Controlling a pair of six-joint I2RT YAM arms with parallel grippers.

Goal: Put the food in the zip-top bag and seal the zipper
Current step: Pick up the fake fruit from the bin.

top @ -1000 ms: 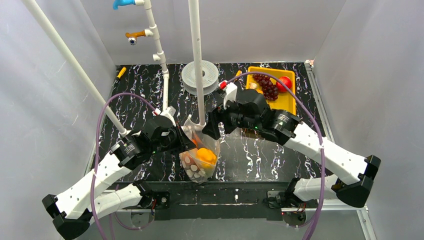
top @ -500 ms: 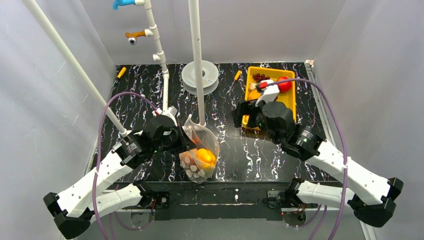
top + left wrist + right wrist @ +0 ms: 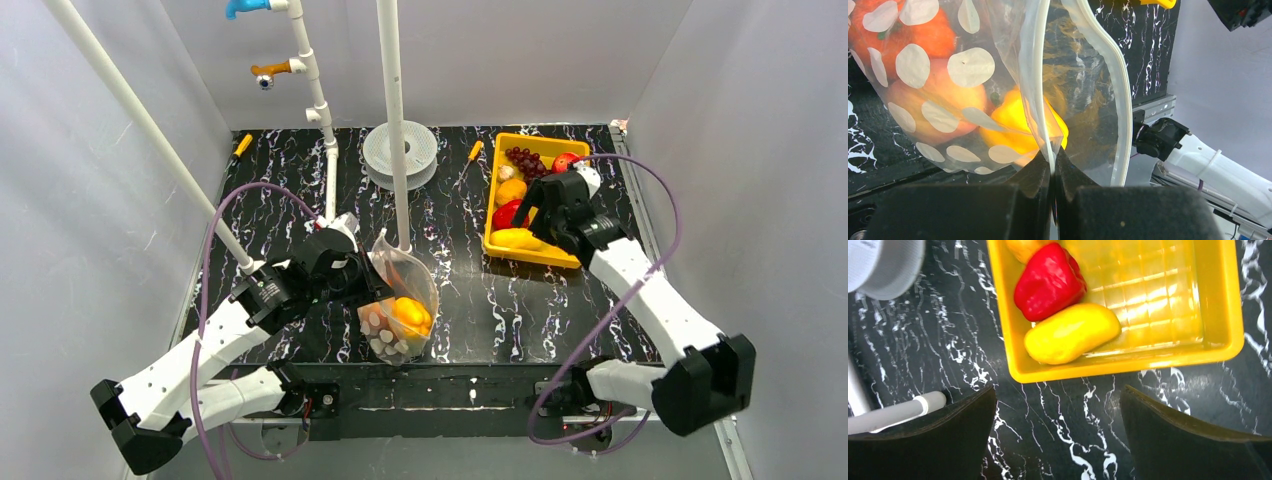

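Observation:
The yellow lemon-like fruit (image 3: 514, 239) sits uncovered ahead of my right gripper's open fingers, so I should keep going down to it until they straddle its sides (image 3: 1073, 333), then close.
The clear polka-dot zip-top bag (image 3: 400, 300) hangs near the table's front, mouth open. My left gripper (image 3: 358, 283) is shut on its near mouth edge. In the left wrist view the jaws (image 3: 1053, 165) pinch the pale zipper strip (image 3: 1039, 95), and the far strip (image 3: 1120, 100) bows away. Orange fruit (image 3: 923, 107) and a yellow pepper (image 3: 1015, 122) lie inside the bag. My right gripper (image 3: 540, 205) is open and empty over the yellow tray (image 3: 530, 258). A red pepper (image 3: 1049, 282) and a yellow lemon-like fruit (image 3: 1073, 333) lie in the tray (image 3: 1128, 362), just beyond the gripper (image 3: 1058, 390).
The tray also holds grapes (image 3: 528, 160), a red fruit (image 3: 566, 162) and an orange fruit (image 3: 510, 190). A white round disc (image 3: 400, 150) with an upright pole stands at the back centre. A slanted white pipe (image 3: 150, 130) crosses the left. A small screwdriver (image 3: 468, 158) lies beside the tray.
My right arm has swung away from the bag's mouth, right and back over the yellow tray, uncovering the fruit there. The left gripper has kept hold of the bag.

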